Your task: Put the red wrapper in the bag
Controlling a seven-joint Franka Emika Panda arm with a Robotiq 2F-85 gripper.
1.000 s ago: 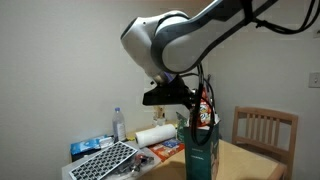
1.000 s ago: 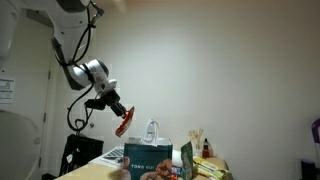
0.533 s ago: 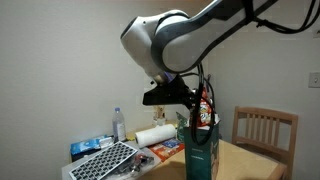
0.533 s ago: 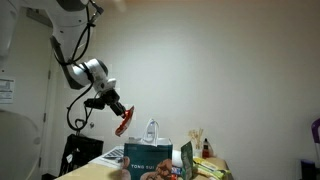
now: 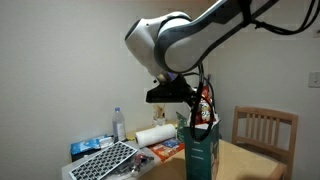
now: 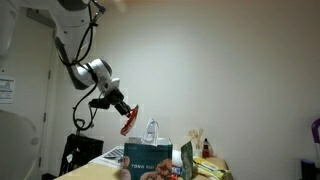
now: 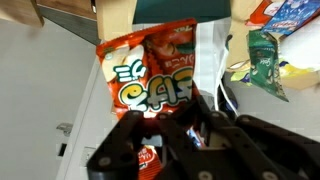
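Observation:
My gripper should go on toward the bag's open top [image 6: 150,144] until the red wrapper [image 6: 130,122] dips inside, then let go, because the wrapper hangs above the bag's rim.
My gripper [image 5: 192,97] is shut on the red wrapper [image 5: 205,106], a shiny red snack packet, and holds it in the air just above the open top of the teal-green bag [image 5: 203,152]. In an exterior view the gripper [image 6: 118,104] holds the wrapper [image 6: 129,121] up and to the left of the bag [image 6: 150,158]. In the wrist view the wrapper [image 7: 150,70] hangs from the dark fingers [image 7: 185,130], with the bag's teal edge [image 7: 180,8] beyond it.
On the table stand a water bottle [image 5: 119,124], a paper towel roll [image 5: 155,135], a white board with a grid of black squares and snack packets [image 5: 165,152]. A wooden chair [image 5: 265,128] stands behind the table. A green packet [image 7: 262,60] lies beside the bag.
The gripper with the red wrapper has shifted slightly sideways towards the bag. Nothing else has moved.

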